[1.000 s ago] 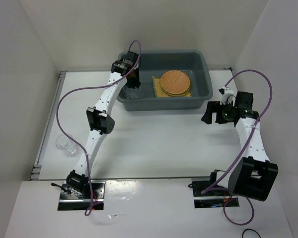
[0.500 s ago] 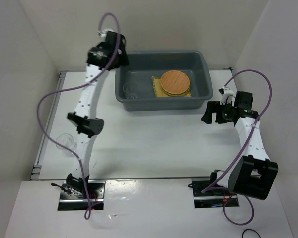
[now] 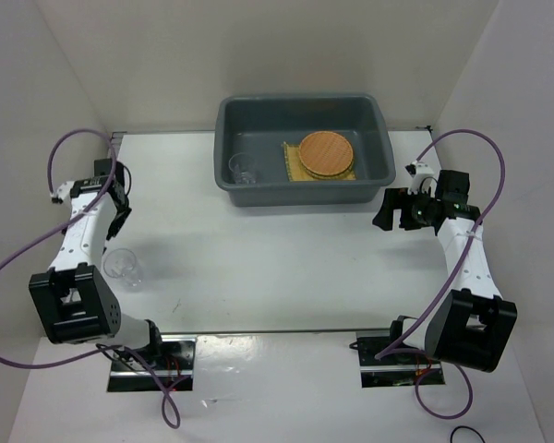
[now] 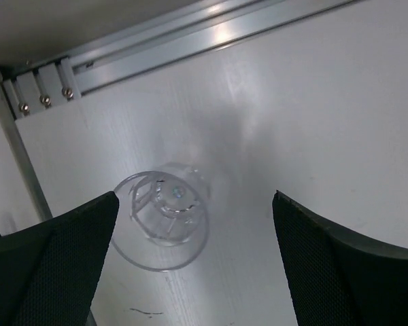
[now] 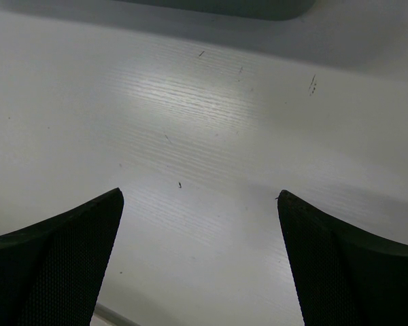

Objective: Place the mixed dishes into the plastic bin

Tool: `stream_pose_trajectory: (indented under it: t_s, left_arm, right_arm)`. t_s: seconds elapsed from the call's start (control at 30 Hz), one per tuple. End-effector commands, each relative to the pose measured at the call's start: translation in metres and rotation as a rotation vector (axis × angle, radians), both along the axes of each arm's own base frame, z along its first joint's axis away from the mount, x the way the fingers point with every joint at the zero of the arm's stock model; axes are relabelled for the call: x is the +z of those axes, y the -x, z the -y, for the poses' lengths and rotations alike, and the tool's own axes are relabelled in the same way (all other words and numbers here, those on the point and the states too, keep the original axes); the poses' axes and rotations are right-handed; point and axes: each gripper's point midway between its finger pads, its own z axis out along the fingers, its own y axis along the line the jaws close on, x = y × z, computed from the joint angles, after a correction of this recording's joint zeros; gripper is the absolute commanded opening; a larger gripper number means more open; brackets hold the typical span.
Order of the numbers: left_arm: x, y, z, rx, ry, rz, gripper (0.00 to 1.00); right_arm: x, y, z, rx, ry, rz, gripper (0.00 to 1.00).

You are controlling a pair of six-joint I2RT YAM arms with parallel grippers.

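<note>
I should bring my left gripper back and straddle the cup's rim on the bin's side, because the gripper is hanging past the clear glass cup near the metal rail.
The dark grey plastic bin stands at the back of the table. Inside it lie a clear glass cup at the left and an orange-brown disc on top of a yellow mat. A second clear glass cup stands on the table at the left. My left gripper hovers open just above and behind this cup, touching nothing. My right gripper is open and empty over bare table, in front of the bin's right corner.
A metal rail runs along the table's left edge, close to the cup. White walls enclose the table on three sides. The bin's lower edge shows at the top of the right wrist view.
The left arm let go of a glass cup in the bin, rose out, and swung back to the left side above the other cup. The right arm has not moved.
</note>
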Motion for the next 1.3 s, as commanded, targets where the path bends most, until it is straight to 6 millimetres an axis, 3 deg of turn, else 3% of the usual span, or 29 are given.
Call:
stream_pose_trajectory:
  t_s: [0.0,0.2,0.33,0.5,0.6,0.7,0.77,0.83,0.9,0.93,1.0,1.17,1.27]
  left_arm:
    - [-0.029,0.005,-0.01,0.105,0.084,0.057,1.0]
    - [-0.082,0.021,-0.007,0.182,0.218,-0.086,1.0]
    - [-0.096,0.017,0.001,0.165,0.275,-0.101,1.0]
    - [-0.097,0.006,0.004,0.152,0.297,-0.059,1.0]
    - [-0.079,0.004,-0.003,0.166,0.259,-0.033,1.0]
    - [-0.036,-0.008,-0.013,0.147,0.147,0.042,1.0]
    - [-0.01,-0.021,-0.006,0.096,0.119,0.111,1.0]
    - [0.002,-0.032,0.003,0.061,0.126,0.168,1.0]
    - [-0.007,-0.034,0.02,0.065,0.178,0.189,1.0]
    - [-0.025,-0.025,0.031,0.067,0.217,0.146,1.0]
    - [-0.044,-0.017,0.045,0.081,0.245,0.119,1.0]
    - [-0.083,-0.007,0.059,0.078,0.307,0.043,1.0]
    - [-0.094,-0.011,0.061,0.067,0.325,0.018,1.0]
  right_arm:
    - [0.007,-0.007,-0.005,0.027,-0.001,0.043,0.98]
    - [0.007,-0.007,-0.005,0.027,-0.001,0.043,0.98]
    - [0.007,-0.007,-0.005,0.027,-0.001,0.043,0.98]
    - [0.004,-0.008,-0.005,0.027,-0.003,0.035,0.98]
    - [0.004,-0.008,-0.005,0.027,-0.003,0.035,0.98]
    - [0.004,-0.008,-0.005,0.027,-0.003,0.035,0.98]
    - [0.003,-0.008,-0.003,0.021,0.004,0.033,0.98]
    - [0.001,-0.008,-0.003,0.021,0.001,0.024,0.98]
    - [0.001,-0.008,-0.003,0.021,0.001,0.024,0.98]
    - [0.001,-0.008,-0.003,0.021,0.001,0.024,0.98]
    - [0.001,-0.008,-0.003,0.021,0.001,0.024,0.98]
    - [0.001,-0.008,-0.003,0.021,0.001,0.024,0.98]
    - [0.001,-0.008,-0.003,0.021,0.001,0.024,0.98]
